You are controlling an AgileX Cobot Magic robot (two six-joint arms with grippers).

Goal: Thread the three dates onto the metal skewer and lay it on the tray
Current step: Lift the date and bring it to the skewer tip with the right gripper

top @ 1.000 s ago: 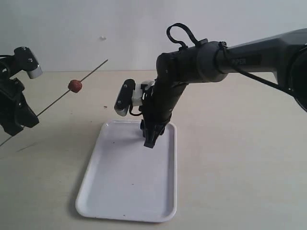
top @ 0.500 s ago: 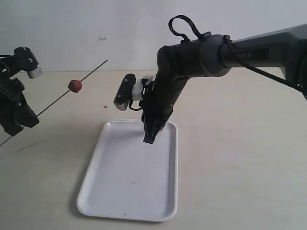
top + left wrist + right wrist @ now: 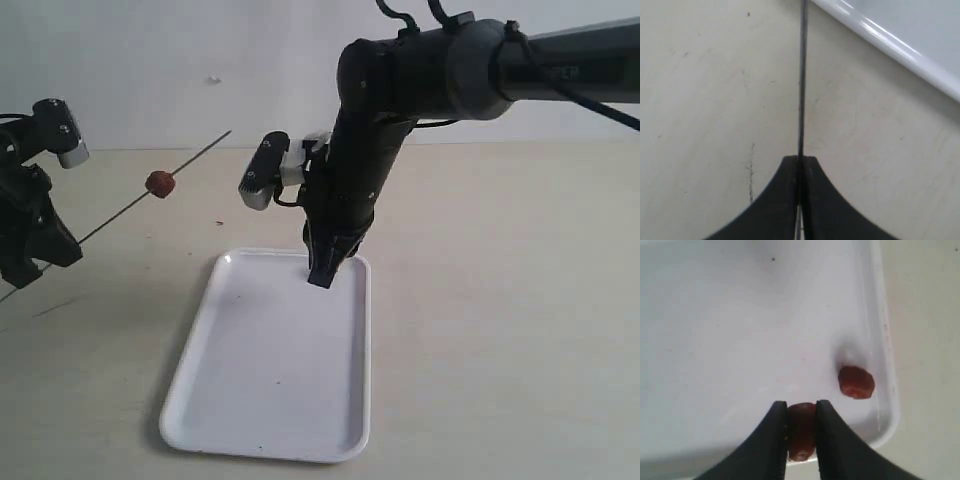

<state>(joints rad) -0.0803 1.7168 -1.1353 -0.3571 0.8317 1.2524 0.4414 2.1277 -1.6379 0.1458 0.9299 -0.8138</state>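
Observation:
My right gripper should keep moving its date toward the skewer's tip (image 3: 230,131) until the two meet, because the skewer's loose end (image 3: 204,153) sticks out well past the threaded date.
At the left of the exterior view my left gripper (image 3: 45,250) is shut on the thin metal skewer (image 3: 120,208), which slants up to the right with one dark red date (image 3: 160,183) threaded on it. The wrist view shows the skewer (image 3: 802,85) running straight out from the left gripper (image 3: 800,159). My right gripper (image 3: 322,276) hangs over the far end of the white tray (image 3: 225,400). In its wrist view the right gripper (image 3: 801,407) is shut on a second date (image 3: 801,430), lifted above the tray (image 3: 740,315). A third date (image 3: 856,382) lies on the tray near its rim.
The tray's rim (image 3: 890,42) passes close beside the skewer in the left wrist view. The right arm's bulky black body (image 3: 420,80) reaches in from the upper right. Pale tabletop (image 3: 500,300) surrounds the tray.
The right gripper has closed on a date at the tray's far end and risen a little. The tray has shifted slightly. The left gripper and skewer are nearly still.

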